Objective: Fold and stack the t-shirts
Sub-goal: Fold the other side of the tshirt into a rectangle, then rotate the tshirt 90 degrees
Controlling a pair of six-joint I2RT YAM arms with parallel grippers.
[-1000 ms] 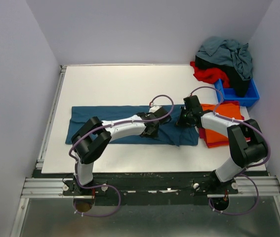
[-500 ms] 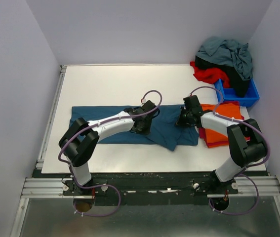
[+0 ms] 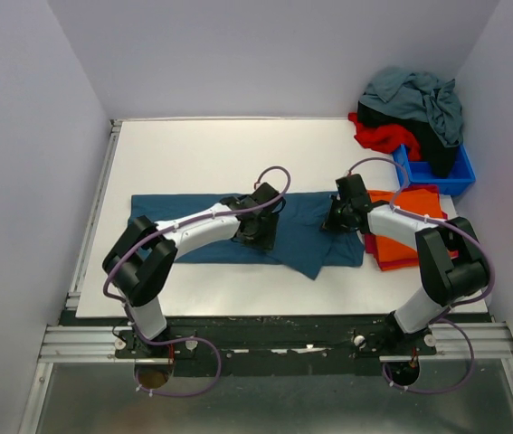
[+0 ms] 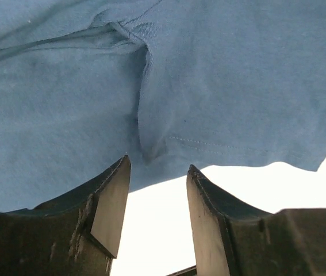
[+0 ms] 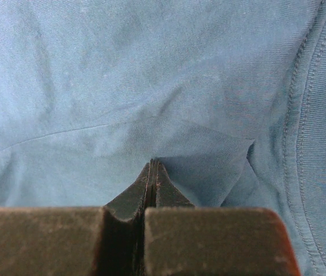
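Observation:
My right gripper is holding one end of the dark teal-blue t-shirt (image 3: 303, 242), which lies crosswise. Next, my left gripper swings its loose end (image 3: 155, 205) toward my base while my right gripper moves the held end outward.
A dark teal-blue t-shirt (image 3: 306, 237) lies stretched across the middle of the white table, with a flap folded toward its front right. My left gripper (image 3: 260, 230) hovers over the shirt's centre. In the left wrist view the left gripper (image 4: 157, 172) is open with nothing between its fingers, above the shirt's hem (image 4: 208, 86) and bare table. My right gripper (image 3: 336, 221) rests on the shirt's right end. The right wrist view has the right gripper (image 5: 153, 164) shut, tips pressed into the cloth (image 5: 151, 75), which puckers around them. A folded orange t-shirt (image 3: 419, 203) lies at the right.
A heap of grey-blue (image 3: 414, 95), red (image 3: 383, 137) and black (image 3: 432, 145) shirts sits at the back right, spilling over a small blue bin (image 3: 452, 181). A pink-red edge (image 3: 371, 244) shows under the orange shirt. Walls close in on both sides.
My left gripper carried the shirt's edge leftward and back, then opened and let it go; the flap now lies folded on the shirt. The right gripper has not moved.

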